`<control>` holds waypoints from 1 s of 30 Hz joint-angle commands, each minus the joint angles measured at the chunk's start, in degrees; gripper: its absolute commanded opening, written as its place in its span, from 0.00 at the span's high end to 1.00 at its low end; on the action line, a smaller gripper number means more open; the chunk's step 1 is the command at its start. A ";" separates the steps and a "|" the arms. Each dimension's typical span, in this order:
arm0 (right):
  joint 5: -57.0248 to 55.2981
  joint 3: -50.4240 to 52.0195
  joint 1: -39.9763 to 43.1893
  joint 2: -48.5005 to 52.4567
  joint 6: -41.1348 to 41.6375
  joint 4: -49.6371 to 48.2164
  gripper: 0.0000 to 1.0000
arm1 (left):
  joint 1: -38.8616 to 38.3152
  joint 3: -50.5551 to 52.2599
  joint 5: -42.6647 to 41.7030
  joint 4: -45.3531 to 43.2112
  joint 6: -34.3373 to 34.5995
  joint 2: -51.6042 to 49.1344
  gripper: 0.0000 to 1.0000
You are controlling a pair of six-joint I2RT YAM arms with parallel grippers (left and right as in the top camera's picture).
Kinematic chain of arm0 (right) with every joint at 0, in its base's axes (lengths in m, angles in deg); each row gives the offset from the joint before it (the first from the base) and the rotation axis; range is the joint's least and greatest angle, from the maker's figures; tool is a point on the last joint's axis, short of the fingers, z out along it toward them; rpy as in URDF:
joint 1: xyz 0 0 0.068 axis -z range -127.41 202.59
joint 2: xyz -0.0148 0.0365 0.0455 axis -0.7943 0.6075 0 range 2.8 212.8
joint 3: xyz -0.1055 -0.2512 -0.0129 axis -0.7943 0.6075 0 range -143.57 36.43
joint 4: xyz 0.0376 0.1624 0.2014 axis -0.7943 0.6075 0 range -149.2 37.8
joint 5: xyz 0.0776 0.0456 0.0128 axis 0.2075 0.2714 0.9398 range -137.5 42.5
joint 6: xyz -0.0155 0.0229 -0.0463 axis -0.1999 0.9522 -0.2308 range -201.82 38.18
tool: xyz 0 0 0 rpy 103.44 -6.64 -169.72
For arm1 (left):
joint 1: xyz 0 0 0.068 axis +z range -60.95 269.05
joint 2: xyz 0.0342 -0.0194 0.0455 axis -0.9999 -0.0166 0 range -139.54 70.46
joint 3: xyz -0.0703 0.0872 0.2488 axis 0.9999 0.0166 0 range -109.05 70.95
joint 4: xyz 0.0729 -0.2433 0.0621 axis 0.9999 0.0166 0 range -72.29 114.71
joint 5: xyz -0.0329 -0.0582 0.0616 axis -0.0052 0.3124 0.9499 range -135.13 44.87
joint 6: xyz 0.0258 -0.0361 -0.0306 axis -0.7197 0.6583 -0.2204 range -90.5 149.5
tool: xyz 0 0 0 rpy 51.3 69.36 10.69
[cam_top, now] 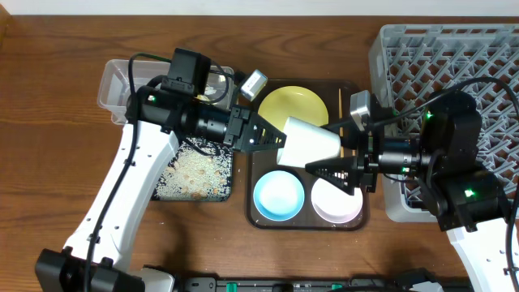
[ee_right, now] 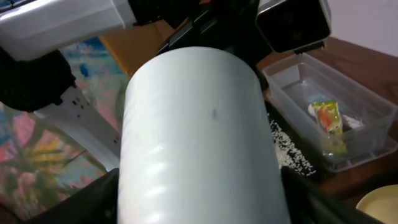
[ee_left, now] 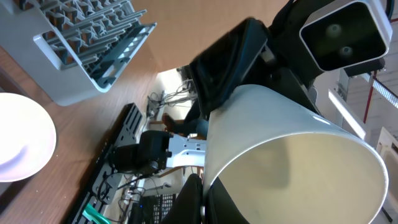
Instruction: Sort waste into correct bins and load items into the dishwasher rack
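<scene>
I should let go of the white cup's rim (cam_top: pixel 286 136) with my left gripper before my right gripper loads the cup, because the dishwasher rack is on my right gripper's side.
A white cup (cam_top: pixel 308 142) hangs tilted above the brown serving tray (cam_top: pixel 250 212), between both grippers. My left gripper (cam_top: pixel 272 138) is shut on its rim, one finger inside and one outside (ee_left: pixel 202 199). My right gripper (cam_top: pixel 322 152) straddles the cup's closed end, a finger pressed against each side (ee_right: pixel 199 199). On the tray lie the pale yellow plate (cam_top: pixel 293 104), the light blue bowl (cam_top: pixel 279 197), the pinkish-white bowl (cam_top: pixel 338 203) and the chopsticks (cam_top: pixel 341 105). The green-and-orange wrapper (ee_right: pixel 328 118) lies in the clear tub (ee_right: pixel 367 102). Rice grains (cam_top: pixel 195 172) lie in the black tray (cam_top: pixel 230 180).
The grey dishwasher rack (cam_top: pixel 454 57) stands at the right, partly under my right arm. The clear tub (cam_top: pixel 117 85) is at the far left, behind the black tray. A small grey camera block (cam_top: pixel 255 82) sits above the plate.
</scene>
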 commanded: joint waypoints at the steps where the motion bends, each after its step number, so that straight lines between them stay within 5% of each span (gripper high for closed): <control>1: 0.66 -0.72 -0.70 -0.13 0.96 -0.15 0.29 | -0.07 -0.24 -1.16 0.02 -1.22 -0.04 0.94; 5: 0.55 -0.72 -0.68 -0.13 1.92 0.44 0.44 | -0.07 -0.24 -1.16 0.00 -1.22 -0.04 0.94; 8: -1.42 -0.72 -0.22 -0.17 1.90 2.40 0.44 | -0.07 -0.24 -1.16 0.00 -1.20 -0.04 0.91; 12: -9.79 -0.72 3.34 -1.42 1.88 8.00 0.44 | -0.02 -0.24 -1.16 0.02 -1.18 -0.04 0.53; 15: -15.67 -0.79 8.59 -3.78 4.68 11.98 0.46 | -0.02 -0.24 -1.14 0.02 -1.18 -0.04 0.37; 24: -54.25 -0.79 25.35 -9.25 9.88 41.16 0.48 | -0.02 -0.24 4.70 2.89 -1.18 -0.04 0.31; 30: -64.94 -0.79 27.34 -8.00 16.20 49.99 0.47 | -0.02 -0.24 5.33 3.48 -1.20 -0.04 0.30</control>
